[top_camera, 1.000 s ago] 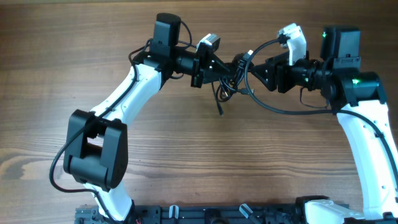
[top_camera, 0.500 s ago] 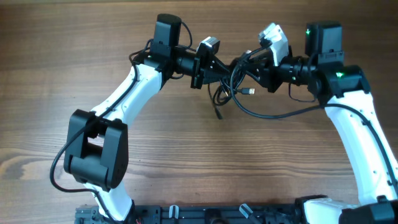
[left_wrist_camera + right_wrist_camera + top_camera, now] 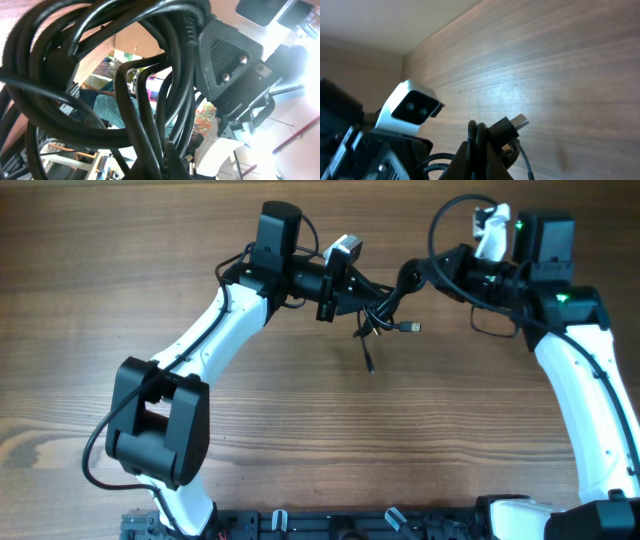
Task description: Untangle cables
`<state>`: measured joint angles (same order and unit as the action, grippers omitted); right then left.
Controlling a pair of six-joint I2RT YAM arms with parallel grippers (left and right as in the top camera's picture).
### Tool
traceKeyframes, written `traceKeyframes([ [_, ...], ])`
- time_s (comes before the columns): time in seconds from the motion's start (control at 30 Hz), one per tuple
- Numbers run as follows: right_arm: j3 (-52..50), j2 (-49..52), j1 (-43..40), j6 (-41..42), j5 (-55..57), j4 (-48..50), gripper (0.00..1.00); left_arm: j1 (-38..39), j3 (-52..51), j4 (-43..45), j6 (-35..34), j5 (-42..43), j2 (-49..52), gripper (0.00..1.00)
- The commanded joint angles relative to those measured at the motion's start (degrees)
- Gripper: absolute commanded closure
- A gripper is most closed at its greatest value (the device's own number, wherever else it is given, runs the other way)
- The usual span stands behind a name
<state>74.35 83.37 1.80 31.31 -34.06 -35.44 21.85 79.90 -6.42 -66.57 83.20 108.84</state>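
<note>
Cable loops [image 3: 95, 134] are bunched up over my left gripper's fingers. My left gripper should next open, and my right gripper just after it, so that the bundle drops to the table [image 3: 345, 365], where my left gripper will take hold of it anew.
The cables [image 3: 385, 305] are a knot of thin black cords hanging above the table between my two arms. From the left, my left gripper [image 3: 366, 294] is shut on the knot; the left wrist view is filled with cable loops [image 3: 125, 85] over its dark fingertips [image 3: 170, 162]. From the right, my right gripper [image 3: 420, 278] is shut on two strands [image 3: 479, 137], with a metal-tipped plug [image 3: 512, 125] just beside its fingers. Another plug [image 3: 410, 327] and a loose tail [image 3: 368, 358] dangle below the knot. The right arm's own camera cable [image 3: 448, 210] arcs up and over its wrist.
Wooden table [image 3: 120, 240] all round. The white left wrist camera [image 3: 410, 107] is close to the right fingers. The right gripper's black body [image 3: 227, 60] stands just beyond the knot. A black rail [image 3: 350, 525] runs along the front edge.
The right gripper closed on cable strands and pulled away and to the right. The big loop of the right arm's own camera cable swung up over the right wrist. The knot and left gripper shifted slightly right.
</note>
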Motion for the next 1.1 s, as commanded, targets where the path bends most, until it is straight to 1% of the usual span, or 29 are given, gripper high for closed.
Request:
traceKeyframes([
  [0.0,0.79,0.83,-10.38,3.26,16.92,0.15,0.96,-1.14,-0.02,-0.63,4.11,7.19,-2.01,0.96],
  [0.03,0.79,1.33,-13.22,1.95,16.35,-2.21,0.96,-1.55,-0.02,-0.66,6.93,7.19,-2.01,0.96],
  [0.1,0.79,2.32,-15.28,-2.21,12.31,-4.61,0.96,-2.32,-0.02,-0.61,11.47,7.17,-2.01,0.96],
  [0.13,0.79,3.13,-15.37,-7.56,6.12,-4.85,0.96,-2.73,-0.02,0.07,15.23,7.04,-2.01,0.96],
  [0.17,0.79,3.78,-14.97,-12.33,-0.63,-4.72,0.96,-3.08,-0.02,0.24,19.34,6.12,-2.01,0.85],
  [0.2,0.79,4.33,-14.36,-17.11,-6.84,-4.70,0.96,-3.30,-0.02,0.24,22.73,4.85,-2.01,0.71],
  [0.23,0.79,4.94,-13.25,-20.35,-10.93,-5.22,0.96,-3.72,-0.02,0.22,27.06,2.21,-2.01,0.62],
  [0.3,0.79,5.05,-12.26,-20.72,-10.86,-5.35,0.96,-4.15,-0.02,0.20,27.58,0.07,-2.01,0.62],
  [0.33,0.79,5.03,-12.07,-21.42,-11.56,-5.11,0.96,-4.24,-0.02,0.17,27.58,0.07,-2.01,0.65],
  [0.4,0.79,5.03,-11.87,-25.97,-16.48,-4.76,0.95,-4.22,-0.02,0.17,27.61,0.07,-2.01,0.67],
  [0.47,0.79,5.03,-11.87,-25.94,-15.78,-5.64,0.93,-4.22,-0.02,-0.72,27.61,0.04,-2.01,0.68],
  [0.57,0.79,5.03,-11.87,-24.87,-13.33,-7.37,0.93,-3.93,-0.07,-2.80,28.81,0.02,-2.01,0.72],
  [0.63,0.79,5.03,-11.87,-24.83,-12.41,-8.90,0.93,-3.58,-0.07,-4.79,29.55,-1.77,-2.01,0.73],
  [0.7,0.79,5.03,-11.87,-24.92,-11.82,-9.99,0.93,-2.86,-0.07,-10.03,33.40,-6.80,-2.01,0.73],
  [0.77,0.79,5.03,-11.87,-24.90,-11.82,-10.27,0.92,-1.90,-0.07,-18.27,35.50,-18.40,-2.01,0.71],
  [0.8,0.79,5.03,-11.87,-24.87,-11.82,-10.27,0.92,-1.36,-0.07,-21.49,37.62,-22.21,-2.01,0.71],
  [0.9,0.79,5.03,-11.87,-24.90,-11.80,-10.27,0.90,2.05,-0.07,-35.34,44.50,-33.33,-2.01,0.69],
  [0.93,0.79,5.03,-11.87,-24.90,-11.80,-10.27,0.89,3.63,-0.07,-40.09,46.12,-36.92,-2.01,0.64],
  [0.97,0.79,5.03,-11.87,-24.90,-11.80,-10.27,0.89,4.74,-0.07,-43.21,46.95,-39.28,-2.01,0.53],
  [1.0,0.79,5.03,-11.87,-24.90,-11.80,-10.27,0.89,5.53,-0.07,-45.57,46.90,-42.12,-2.01,0.45],
  [1.03,0.79,5.03,-11.87,-24.90,-11.67,-10.25,0.89,6.14,-0.07,-47.39,46.88,-45.35,-2.01,0.39],
  [1.07,0.79,5.03,-11.87,-24.83,-10.84,-10.27,0.88,6.27,-0.07,-47.30,46.84,-47.52,-2.01,0.36],
])
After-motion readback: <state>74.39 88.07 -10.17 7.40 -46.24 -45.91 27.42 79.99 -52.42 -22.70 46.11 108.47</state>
